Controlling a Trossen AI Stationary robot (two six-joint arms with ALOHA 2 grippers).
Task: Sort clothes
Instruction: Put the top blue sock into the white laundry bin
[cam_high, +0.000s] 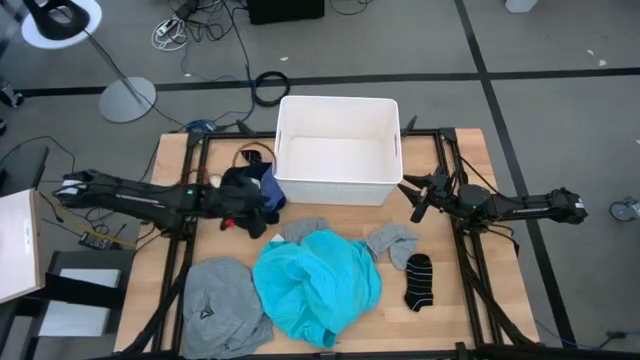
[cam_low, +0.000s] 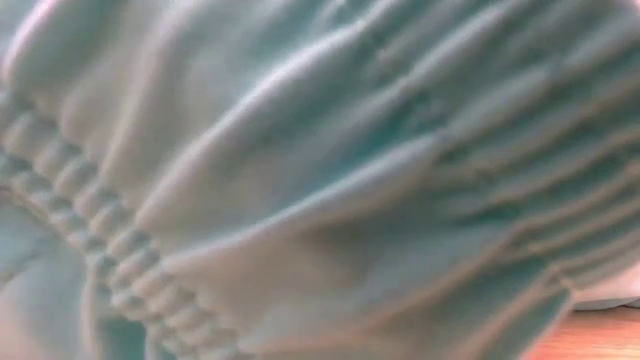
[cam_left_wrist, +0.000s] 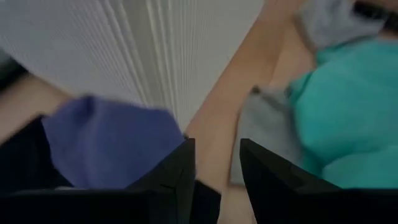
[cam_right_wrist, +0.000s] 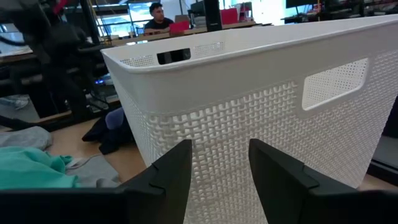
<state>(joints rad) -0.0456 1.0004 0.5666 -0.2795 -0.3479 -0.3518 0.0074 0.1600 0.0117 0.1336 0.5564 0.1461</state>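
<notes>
The blue cloth (cam_high: 271, 188) will come away by itself when I lift it, because its own rounded edge (cam_left_wrist: 169, 117) shows over the dark navy garment.
A dark navy garment (cam_high: 250, 190) with a blue part (cam_high: 268, 188) lies in a heap by the front left corner of the white bin (cam_high: 338, 150). My left gripper (cam_high: 262, 212) is over this heap, open, with bare table between its fingers (cam_left_wrist: 217, 168). The blue cloth (cam_left_wrist: 112, 149) lies just beside one finger. A turquoise garment (cam_high: 318, 285) lies at the front centre, and it fills the low view (cam_low: 320, 180). A grey shirt (cam_high: 222, 305) lies to its left. My right gripper (cam_high: 413, 195) is open and empty at the bin's front right corner (cam_right_wrist: 219, 168). My left gripper has the blue cloth (cam_left_wrist: 158, 134) lying next to the outer side of one finger (cam_left_wrist: 183, 165). I cannot tell whether they touch. Nothing is between the fingers.
A grey sock (cam_high: 305, 230) lies between the dark heap and the turquoise garment. Another grey sock (cam_high: 392, 240) and a black sock (cam_high: 418, 280) lie at the front right. The bin's perforated wall (cam_right_wrist: 249, 106) stands close before my right gripper. Bare wood shows at the table's right.
</notes>
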